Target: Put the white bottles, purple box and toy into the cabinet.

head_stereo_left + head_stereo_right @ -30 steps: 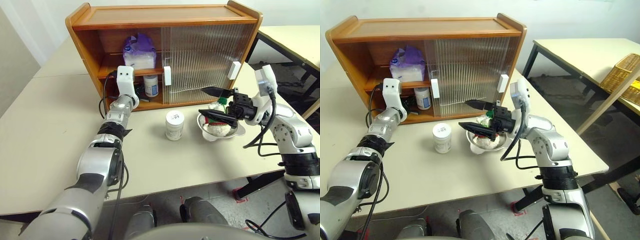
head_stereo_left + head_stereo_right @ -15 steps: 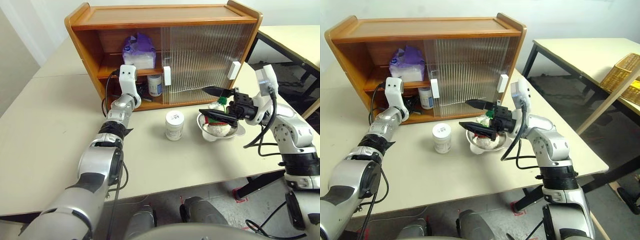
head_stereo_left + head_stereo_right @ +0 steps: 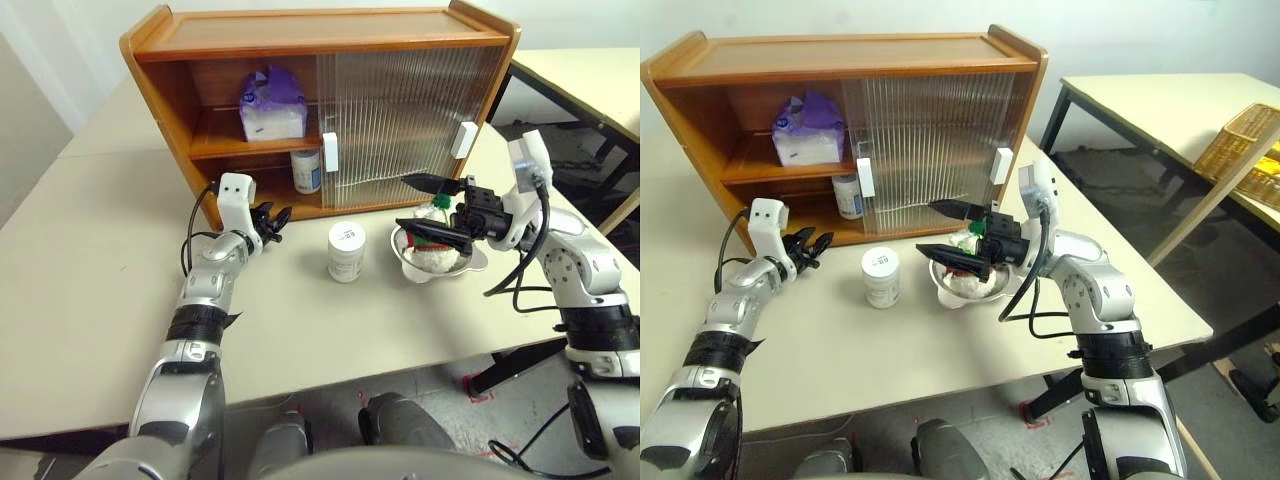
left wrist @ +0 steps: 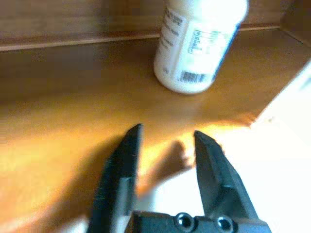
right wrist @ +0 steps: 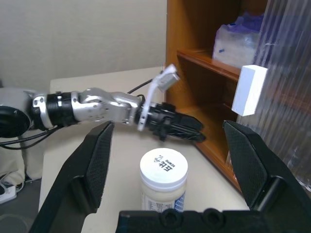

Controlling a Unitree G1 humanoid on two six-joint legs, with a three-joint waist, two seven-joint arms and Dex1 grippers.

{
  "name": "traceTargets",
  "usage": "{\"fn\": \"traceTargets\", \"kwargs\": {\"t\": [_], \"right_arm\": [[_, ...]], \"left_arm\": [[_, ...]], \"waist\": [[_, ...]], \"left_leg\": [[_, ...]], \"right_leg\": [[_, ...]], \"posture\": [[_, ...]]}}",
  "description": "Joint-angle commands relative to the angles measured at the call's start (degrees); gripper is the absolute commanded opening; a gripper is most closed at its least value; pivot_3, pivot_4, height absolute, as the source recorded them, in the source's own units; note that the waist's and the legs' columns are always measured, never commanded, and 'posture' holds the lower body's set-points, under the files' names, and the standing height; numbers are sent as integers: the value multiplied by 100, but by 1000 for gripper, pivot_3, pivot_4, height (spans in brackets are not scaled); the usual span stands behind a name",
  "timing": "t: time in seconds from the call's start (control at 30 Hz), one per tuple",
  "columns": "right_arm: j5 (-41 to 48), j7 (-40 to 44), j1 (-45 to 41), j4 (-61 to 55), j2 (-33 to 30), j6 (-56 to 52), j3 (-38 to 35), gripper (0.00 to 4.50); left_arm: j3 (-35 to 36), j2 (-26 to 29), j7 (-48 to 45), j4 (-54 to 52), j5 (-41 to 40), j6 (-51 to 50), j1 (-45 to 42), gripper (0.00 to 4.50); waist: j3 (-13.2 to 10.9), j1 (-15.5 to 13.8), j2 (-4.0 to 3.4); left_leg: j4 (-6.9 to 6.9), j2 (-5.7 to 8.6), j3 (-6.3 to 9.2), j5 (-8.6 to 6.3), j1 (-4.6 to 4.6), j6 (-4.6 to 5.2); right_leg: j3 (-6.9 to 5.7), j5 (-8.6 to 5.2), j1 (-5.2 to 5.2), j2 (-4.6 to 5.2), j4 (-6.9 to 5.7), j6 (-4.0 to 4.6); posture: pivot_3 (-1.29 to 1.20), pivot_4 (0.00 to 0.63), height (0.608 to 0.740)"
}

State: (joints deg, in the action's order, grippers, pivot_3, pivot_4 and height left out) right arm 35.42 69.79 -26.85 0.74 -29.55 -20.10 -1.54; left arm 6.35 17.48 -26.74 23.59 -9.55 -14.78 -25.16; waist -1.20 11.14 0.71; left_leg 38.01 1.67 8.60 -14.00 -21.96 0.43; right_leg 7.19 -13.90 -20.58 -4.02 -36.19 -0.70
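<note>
The ribbed door [image 3: 385, 130] will slide over the open shelves and leave another door behind when I push it, since both white handles [image 3: 331, 152] crowd the covered side.
The wooden cabinet [image 3: 330, 35] stands at the back of the table with its left side uncovered. The purple box [image 3: 272, 103] lies on its upper shelf. One white bottle [image 3: 306, 170] stands on the lower shelf. My left gripper [image 3: 272, 218] hangs open and empty just outside that shelf, and the left wrist view shows the bottle [image 4: 199, 43] ahead of the fingers. A second white bottle [image 3: 347, 250] stands on the table. To its right the toy [image 3: 437, 250] lies in a metal bowl. My right gripper [image 3: 403, 200] is open above the bowl, pointing left.
The ribbed sliding door [image 3: 400, 100] with white handles [image 3: 330, 153] covers the cabinet's right part. The metal bowl [image 3: 470, 262] sits near the cabinet's front. A second table [image 3: 1160, 105] with a wicker basket [image 3: 1240, 150] stands to the right.
My left gripper has opened, let go of the bottle on the lower shelf and drawn back out of the cabinet. The right arm has kept still.
</note>
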Motion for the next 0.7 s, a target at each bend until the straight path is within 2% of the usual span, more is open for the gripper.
{"fn": "traceTargets", "kwargs": {"t": [0.03, 0.1, 0.13, 0.37, 0.47, 0.7], "right_arm": [[-46, 28, 25, 17, -24, 59, -15, 4500], [-46, 28, 49, 6, -30, 57, -17, 4500], [-52, 28, 57, 9, -27, 63, -11, 4500], [-52, 28, 59, 17, -30, 67, -17, 4500], [-49, 34, 70, 15, -45, 58, -21, 4500], [-44, 7, 23, -16, -48, 20, -2, 4500]], "left_arm": [[5, 255, -374, -813, -233, -311, 413, 3618], [-119, 508, -816, -1138, -326, -351, 729, 4293], [-214, 621, -1064, -1268, -371, -355, 876, 4473], [-276, 1056, -2205, -2057, -912, -267, 1644, 4473], [-463, 1296, -2713, -2230, -1017, -282, 1847, 4473], [-1090, 1058, -3117, -2212, -1049, -321, 1630, 4473]], "waist": [[0, -10, 0], [0, -9, 0], [0, -9, -1], [1, -31, -2], [4, -27, -6], [9, -56, -14]], "left_leg": [[0, 0, 2, -1, 0, -1], [0, -5, 13, -4, 3, -7], [-2, -8, 26, -5, 4, -8], [-8, -86, 61, -19, -29, -32], [-13, -100, 61, -26, -48, -44], [-19, -108, 60, -30, -64, -45]], "right_leg": [[3, 0, 0, 1, 0, 2], [9, 1, -2, 1, -2, 9], [9, 1, -4, 1, -3, 13], [8, 5, -47, 4, -6, 44], [6, 41, -75, -4, -9, 116], [1, 33, -91, -4, -8, 124]], "posture": [[-253, 12, 740], [-247, 13, 740], [-247, 13, 740], [-251, 19, 740], [-248, 22, 740], [-252, 21, 740]]}}
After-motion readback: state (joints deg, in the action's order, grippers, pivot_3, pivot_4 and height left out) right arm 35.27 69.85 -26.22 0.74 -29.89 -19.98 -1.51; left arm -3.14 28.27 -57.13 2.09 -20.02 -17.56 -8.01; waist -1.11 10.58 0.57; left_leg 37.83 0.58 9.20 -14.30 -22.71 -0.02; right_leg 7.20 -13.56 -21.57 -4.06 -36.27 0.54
